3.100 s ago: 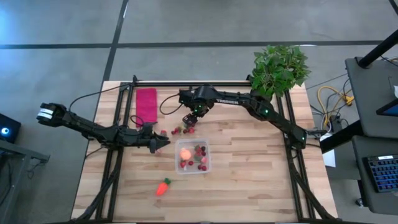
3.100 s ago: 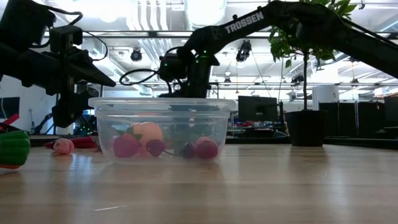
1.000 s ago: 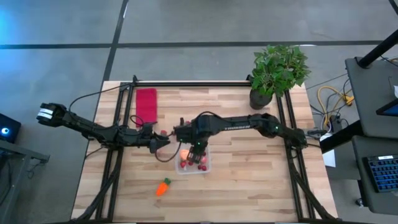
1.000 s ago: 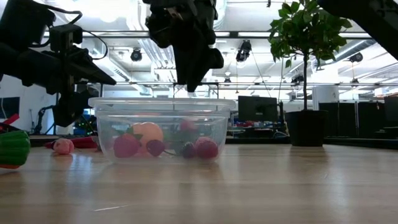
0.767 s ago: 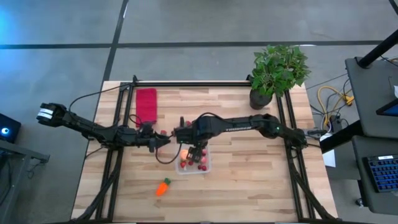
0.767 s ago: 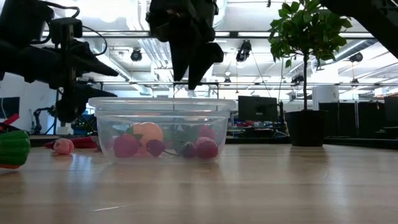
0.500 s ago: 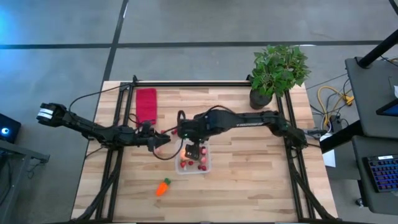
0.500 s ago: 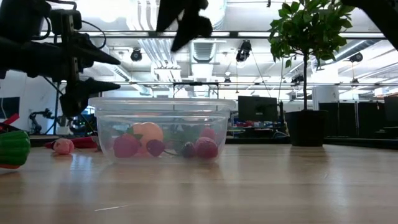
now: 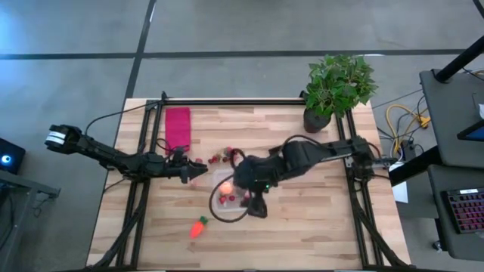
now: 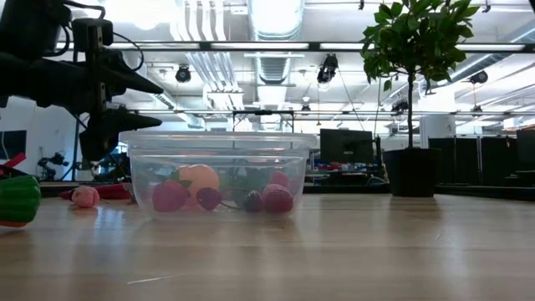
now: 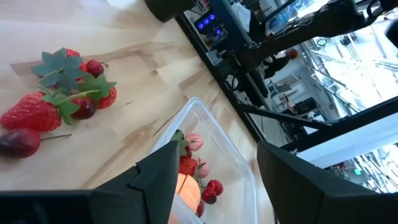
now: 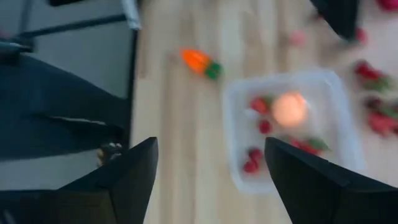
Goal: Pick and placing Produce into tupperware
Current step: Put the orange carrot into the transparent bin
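Observation:
The tupperware [image 9: 227, 197] is under my right gripper, so my right gripper should back out of the way first to let my left gripper take the carrot [image 9: 197, 227] on its own side.
The clear tupperware [image 10: 217, 139] stands on the table's middle and holds a pale orange-pink round fruit [image 10: 198, 177] and several red berries. My right gripper [image 9: 257, 209] hangs open high above the tub's near right corner; its wrist view looks down on the tub [image 12: 233, 163] and on the carrot [image 12: 200, 62]. My left gripper [image 10: 155, 102] is open at the tub's left, level, nothing between its fingers. Loose berries [image 11: 56, 99] lie on the wood at the tub's far left. The carrot [image 9: 198, 227] lies near the front edge.
A red cloth [image 9: 178, 127] lies at the far left of the table. A potted plant [image 9: 340, 83] stands at the far right corner. Black frame rails [image 9: 140, 204] run along both sides. Bare wood stretches right of the tub.
My right gripper has opened above the tupperware and a red berry has dropped in among the others. It has then risen out of the low view and swung toward the near edge. My left gripper has turned a little in place.

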You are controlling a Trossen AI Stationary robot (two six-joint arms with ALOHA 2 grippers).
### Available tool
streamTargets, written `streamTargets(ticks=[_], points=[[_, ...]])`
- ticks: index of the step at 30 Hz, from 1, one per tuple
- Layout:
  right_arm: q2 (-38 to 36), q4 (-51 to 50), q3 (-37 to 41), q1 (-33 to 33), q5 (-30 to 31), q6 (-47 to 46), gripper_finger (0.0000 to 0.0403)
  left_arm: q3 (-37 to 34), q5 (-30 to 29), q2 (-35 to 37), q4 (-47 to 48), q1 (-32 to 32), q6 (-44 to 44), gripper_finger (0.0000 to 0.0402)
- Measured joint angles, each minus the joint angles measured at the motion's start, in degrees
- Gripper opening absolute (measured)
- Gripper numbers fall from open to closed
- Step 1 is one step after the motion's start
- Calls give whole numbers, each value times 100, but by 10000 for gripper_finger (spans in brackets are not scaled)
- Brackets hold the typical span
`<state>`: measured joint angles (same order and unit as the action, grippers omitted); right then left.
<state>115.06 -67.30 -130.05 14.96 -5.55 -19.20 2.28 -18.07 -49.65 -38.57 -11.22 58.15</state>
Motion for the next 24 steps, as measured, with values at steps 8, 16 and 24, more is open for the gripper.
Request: streamTargets(ticks=[8,16,24], points=[[-648,2914,2758,116,-1689,-549,289,0,0,-20,0,-1,6,203],[-3120,5335,5998,105,-569,-1295,292,0,3,37,-12,1,151,203],[-5574,6796,8256,51,707,-1256,288,0,1,-11,3,-1,103,203]])
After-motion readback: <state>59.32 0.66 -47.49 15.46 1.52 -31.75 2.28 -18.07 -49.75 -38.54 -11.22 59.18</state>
